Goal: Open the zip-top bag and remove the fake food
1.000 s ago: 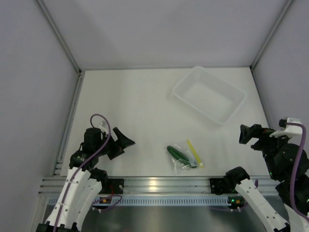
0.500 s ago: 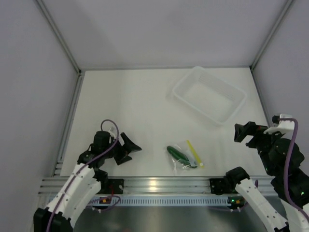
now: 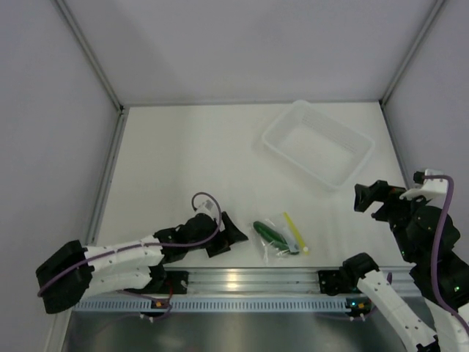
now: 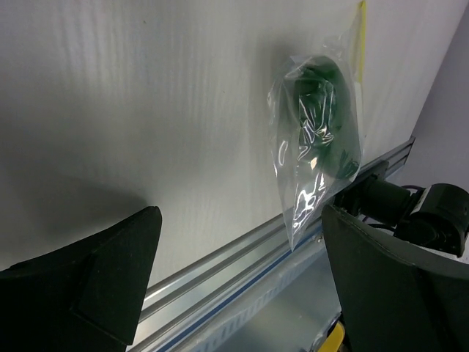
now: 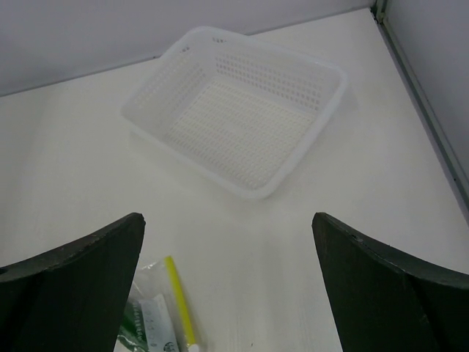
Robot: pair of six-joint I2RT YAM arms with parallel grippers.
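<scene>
The fake food (image 3: 271, 234) is sitting in loose clear film beside the yellow-green zip strip (image 3: 295, 232), so it will hang down below when I lift that zip strip.
The zip-top bag (image 3: 282, 240) lies flat near the table's front edge, with its yellow-green zip strip (image 3: 294, 232) on the right side. The dark green fake food (image 3: 269, 232) is inside it, at its left. My left gripper (image 3: 233, 235) is open, low over the table just left of the bag, not touching it. In the left wrist view the bag (image 4: 316, 158) with the food (image 4: 316, 92) lies ahead between the open fingers (image 4: 88, 286). My right gripper (image 3: 366, 196) is open and empty, raised to the right of the bag. The right wrist view shows the bag's corner (image 5: 150, 323) and zip strip (image 5: 179, 299).
A white perforated bin (image 3: 317, 144) stands at the back right, also in the right wrist view (image 5: 234, 110). An aluminium rail (image 3: 234, 279) runs along the table's front edge, close in front of the bag. Grey walls enclose the table on three sides.
My left arm has stretched out low to the right, bringing its gripper up beside the bag. My right gripper has shifted slightly left. The bag has not moved.
</scene>
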